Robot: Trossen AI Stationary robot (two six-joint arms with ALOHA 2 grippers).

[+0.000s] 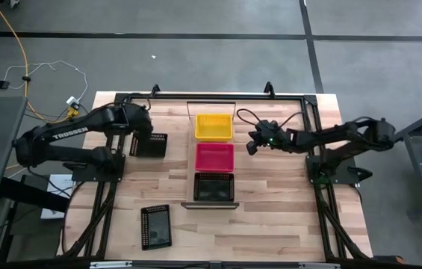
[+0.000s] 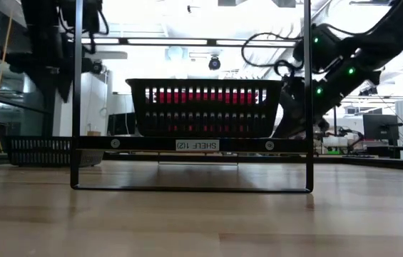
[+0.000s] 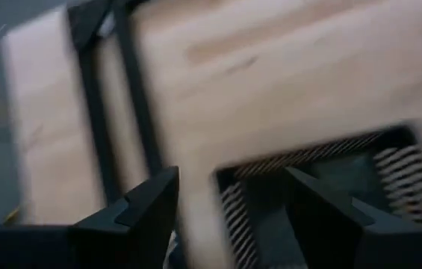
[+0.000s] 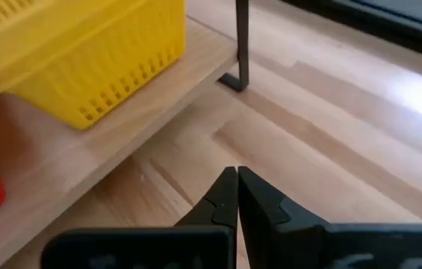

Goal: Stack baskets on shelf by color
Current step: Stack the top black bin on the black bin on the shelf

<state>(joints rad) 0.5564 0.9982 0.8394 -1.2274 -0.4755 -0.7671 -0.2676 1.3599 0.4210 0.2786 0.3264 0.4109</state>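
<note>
The second black basket (image 1: 149, 146) will tip and turn with the wrist when I carry it, because my left gripper straddles just one straight rim (image 3: 234, 213).
On the shelf (image 1: 211, 203) a yellow basket (image 1: 214, 126) rests at the far end, a red-pink basket (image 1: 215, 157) in the middle and a black basket (image 1: 214, 187) at the near end. A second black basket (image 1: 151, 144) rests on the tabletop left of the shelf. A third black basket (image 1: 155, 226) lies at the near left. My left gripper (image 3: 229, 194) is open over the second black basket's rim (image 3: 308, 153), one finger over its inside and one outside. My right gripper (image 4: 237, 194) is shut and empty, right of the shelf near the yellow basket (image 4: 84, 52).
The shelf's thin dark bars (image 2: 78, 93) stand at its ends, one post (image 4: 242, 45) close to my right gripper. Dark frame rails (image 1: 211, 96) run along the tabletop's far, left and right sides. Bare wood lies at the near right (image 1: 285, 224).
</note>
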